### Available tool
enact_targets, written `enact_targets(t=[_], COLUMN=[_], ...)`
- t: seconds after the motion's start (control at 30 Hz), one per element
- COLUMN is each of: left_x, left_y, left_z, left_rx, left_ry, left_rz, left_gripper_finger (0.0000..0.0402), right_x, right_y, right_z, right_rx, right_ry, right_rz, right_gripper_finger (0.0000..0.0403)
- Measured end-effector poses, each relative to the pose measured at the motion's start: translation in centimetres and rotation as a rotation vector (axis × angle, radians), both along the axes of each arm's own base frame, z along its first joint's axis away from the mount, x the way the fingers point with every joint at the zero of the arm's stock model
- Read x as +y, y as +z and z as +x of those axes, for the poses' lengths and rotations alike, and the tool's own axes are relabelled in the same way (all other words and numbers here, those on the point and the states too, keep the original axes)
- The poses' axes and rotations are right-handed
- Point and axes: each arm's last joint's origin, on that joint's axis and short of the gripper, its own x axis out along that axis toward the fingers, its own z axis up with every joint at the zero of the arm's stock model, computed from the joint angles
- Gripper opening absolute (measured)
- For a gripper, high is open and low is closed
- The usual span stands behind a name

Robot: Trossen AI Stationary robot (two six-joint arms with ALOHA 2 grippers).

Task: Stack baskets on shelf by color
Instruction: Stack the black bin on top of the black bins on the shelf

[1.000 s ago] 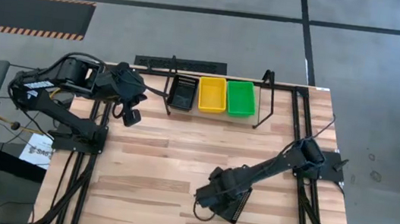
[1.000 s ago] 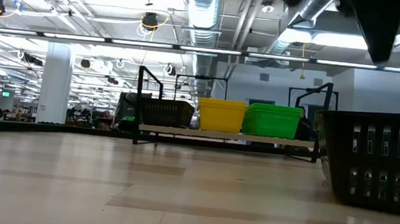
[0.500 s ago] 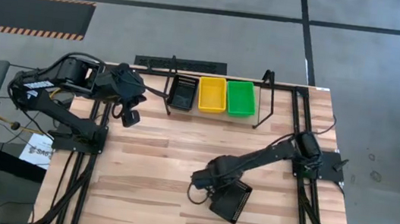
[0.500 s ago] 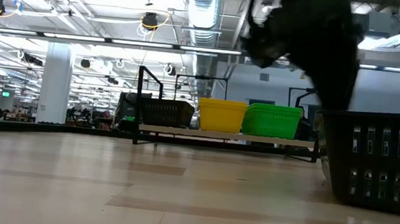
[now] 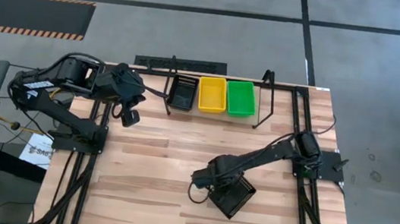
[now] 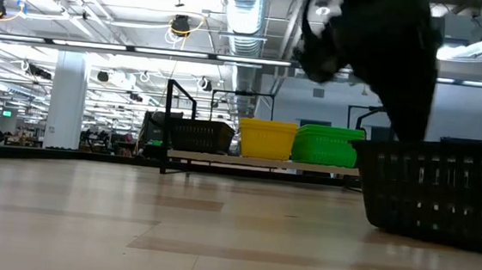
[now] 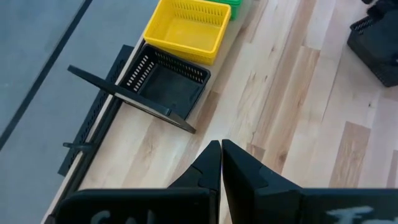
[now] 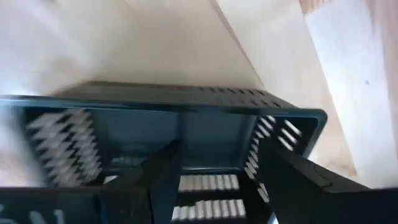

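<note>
I should pick up the loose black basket (image 5: 234, 200) by its rim with my right gripper and bring it up to meet my left gripper, because the shelf's black basket (image 5: 182, 92) is on my left gripper's side.
A black basket (image 5: 233, 196) (image 6: 434, 195) sits on the tabletop right of the middle, near the front. My right gripper (image 5: 209, 183) (image 8: 227, 186) is open at the black basket's far-left end, its fingers spread in the basket's open inside. On the shelf (image 6: 265, 162) at the far edge stand a black basket (image 5: 182, 92), a yellow basket (image 5: 212, 94) and a green basket (image 5: 241, 98) in a row. My left gripper (image 5: 131, 117) (image 7: 221, 154) hovers shut over the far left of the table, left of the shelf, holding nothing. My right gripper points slanting down into the loose black basket, with the basket's far wall (image 8: 217, 134) showing between its two fingers (image 8: 163, 180). The basket rests flat on the table. Whether a finger touches its rim or walls, I cannot tell.
The shelf's black wire end frames (image 5: 266, 97) (image 7: 134, 102) rise at both its ends. A black strip (image 5: 183, 65) lies behind the shelf. Bare wood (image 5: 156, 160) stretches across the table's middle and left. Metal frame rails run along both side edges.
My right gripper has come down into the black basket at its far-left end. The basket has turned a little on the tabletop and still shows a short side to the low view, shifted slightly toward the far edge.
</note>
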Motion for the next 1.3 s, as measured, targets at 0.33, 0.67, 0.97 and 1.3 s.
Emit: enact_targets(t=[0.33,0.67,0.97,1.3], left_x=[0.1,0.1,0.1,0.1], left_y=[0.0,0.0,0.0,0.0], left_z=[0.0,0.0,0.0,0.0], left_rx=[-0.013,-0.016,-0.016,-0.021], left_ry=[0.036,0.049,0.050,0.060], left_rz=[0.001,-0.005,-0.006,-0.013], left_gripper_finger=[0.0002,0.0002,0.0002,0.0002], right_x=[-0.3,-1.1,-1.1,-0.7], right_y=[2.3,-1.6,-4.6,-4.3], right_z=[-0.4,-1.1,-2.3,-2.2], right_rx=[0.029,0.066,0.114,0.107], right_ry=[0.033,0.024,0.004,0.029], right_rz=[-0.140,-0.111,-0.043,-0.015], right_gripper_finger=[0.0230,0.0230,0.0230,0.0178])
